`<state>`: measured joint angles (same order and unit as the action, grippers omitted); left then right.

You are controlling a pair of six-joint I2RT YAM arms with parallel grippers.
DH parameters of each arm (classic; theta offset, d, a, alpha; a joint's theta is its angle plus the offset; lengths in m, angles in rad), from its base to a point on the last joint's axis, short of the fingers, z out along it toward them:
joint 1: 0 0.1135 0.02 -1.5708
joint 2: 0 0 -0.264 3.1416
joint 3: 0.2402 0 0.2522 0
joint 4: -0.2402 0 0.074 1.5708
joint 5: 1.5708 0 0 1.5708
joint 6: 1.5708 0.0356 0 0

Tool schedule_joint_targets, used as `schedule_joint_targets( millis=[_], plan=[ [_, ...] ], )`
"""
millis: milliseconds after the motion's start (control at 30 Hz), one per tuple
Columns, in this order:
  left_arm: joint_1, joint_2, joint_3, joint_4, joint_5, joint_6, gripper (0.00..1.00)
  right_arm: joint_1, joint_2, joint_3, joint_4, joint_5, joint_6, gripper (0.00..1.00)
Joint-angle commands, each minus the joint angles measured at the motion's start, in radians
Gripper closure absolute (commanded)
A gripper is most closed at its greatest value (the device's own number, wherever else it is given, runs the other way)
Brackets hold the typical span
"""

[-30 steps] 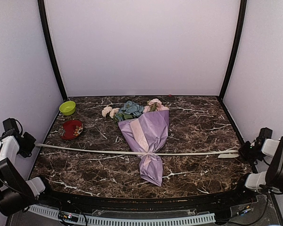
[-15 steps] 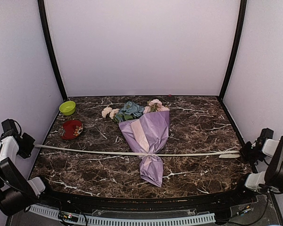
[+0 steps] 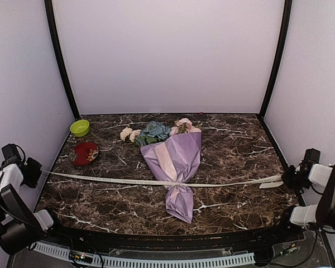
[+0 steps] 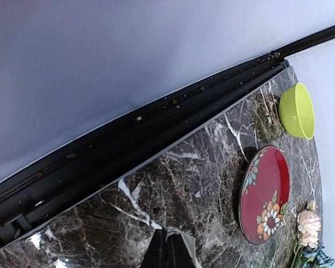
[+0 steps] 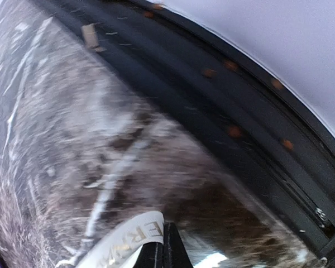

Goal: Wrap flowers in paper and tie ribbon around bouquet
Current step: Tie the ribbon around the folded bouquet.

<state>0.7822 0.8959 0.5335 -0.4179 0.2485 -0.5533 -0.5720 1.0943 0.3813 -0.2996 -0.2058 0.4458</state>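
My left gripper should carry on pulling the ribbon's end (image 3: 49, 172) until the ribbon's loop is snug and then let go, because the cream ribbon is tight and cinching the paper cone's narrow neck (image 3: 179, 185).
The bouquet (image 3: 176, 159) lies mid-table, a lilac-purple paper (image 3: 181, 151) cone with the flowers (image 3: 153, 132) spilling out at its far end. The cream ribbon (image 3: 111, 180) stretches across the table and cinches the cone's narrow neck. My left gripper (image 3: 36, 170) sits at the table's left edge, shut on the ribbon's left end; the left wrist view shows its gripper (image 4: 168, 245) pinching the band (image 4: 185, 239). At the right edge my right gripper (image 3: 287, 178) is shut on the other end, and the lettered ribbon (image 5: 128, 241) runs out from its closed tips (image 5: 164, 245).
A red floral plate (image 3: 84, 153) and a lime-green bowl (image 3: 80, 128) stand at the back left; both show in the left wrist view, plate (image 4: 264, 194) and bowl (image 4: 297, 110). Black frame rails run along both table sides, close to each gripper.
Both grippers have stayed nearly in place at the table edges. The ribbon has turned flatter, showing its lettering, and dips a little more at the bouquet's neck.
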Motion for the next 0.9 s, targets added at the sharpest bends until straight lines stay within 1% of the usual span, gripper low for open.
schedule_joint_targets(
  millis=[0,133,267,333,367,433,467,500,533,567,600,633,667,700,733,767,800,867],
  plan=[
    [-0.143,0.005,-0.014,0.2,0.051,-0.027,1.0,0.197,-0.062,0.087,0.061,0.129,0.045,1.0],
    [-0.174,-0.023,0.024,0.16,0.09,-0.025,1.0,0.386,-0.085,0.136,0.021,0.167,0.102,1.0],
    [-0.218,-0.03,0.078,0.117,0.126,-0.005,1.0,0.572,-0.01,0.172,-0.03,0.208,0.115,1.0],
    [-0.252,-0.037,0.1,0.092,0.125,0.009,1.0,0.661,0.032,0.186,-0.049,0.197,0.118,1.0],
    [-0.271,-0.044,0.105,0.083,0.133,0.018,1.0,0.7,0.059,0.199,-0.066,0.182,0.119,0.97],
    [-0.321,-0.055,0.111,0.047,0.142,0.046,0.99,0.762,0.112,0.24,-0.133,0.18,0.119,0.78],
    [-0.351,-0.065,0.112,0.015,0.125,0.059,0.91,0.792,0.132,0.274,-0.18,0.197,0.119,0.68],
    [-0.385,-0.084,0.11,-0.013,0.098,0.075,0.75,0.818,0.146,0.299,-0.215,0.217,0.121,0.58],
    [-0.416,-0.103,0.106,-0.037,0.073,0.092,0.64,0.844,0.152,0.325,-0.245,0.24,0.123,0.49],
    [-0.451,-0.129,0.104,-0.062,0.054,0.11,0.56,0.868,0.154,0.355,-0.275,0.269,0.125,0.37],
    [-0.485,-0.15,0.105,-0.086,0.037,0.124,0.5,0.894,0.158,0.383,-0.305,0.301,0.125,0.2],
    [-0.519,-0.171,0.111,-0.111,0.02,0.134,0.45,0.915,0.163,0.418,-0.334,0.339,0.125,0.15],
    [-0.577,-0.193,0.117,-0.148,-0.021,0.137,0.37,0.946,0.179,0.45,-0.37,0.373,0.121,0.12],
    [-0.625,-0.213,0.122,-0.16,-0.041,0.126,0.28,0.958,0.19,0.484,-0.399,0.397,0.118,0.11],
    [-0.677,-0.231,0.123,-0.169,-0.054,0.122,0.1,0.972,0.206,0.514,-0.423,0.41,0.113,0.1],
    [-0.738,-0.242,0.126,-0.173,-0.066,0.117,0.03,0.985,0.224,0.537,-0.438,0.409,0.106,0.09],
    [-0.8,-0.242,0.133,-0.18,-0.09,0.115,0.01,1.0,0.243,0.557,-0.447,0.403,0.098,0.09],
    [-0.94,-0.219,0.156,-0.152,-0.114,0.14,0.03,1.024,0.276,0.591,-0.459,0.385,0.087,0.09]
  ],
)
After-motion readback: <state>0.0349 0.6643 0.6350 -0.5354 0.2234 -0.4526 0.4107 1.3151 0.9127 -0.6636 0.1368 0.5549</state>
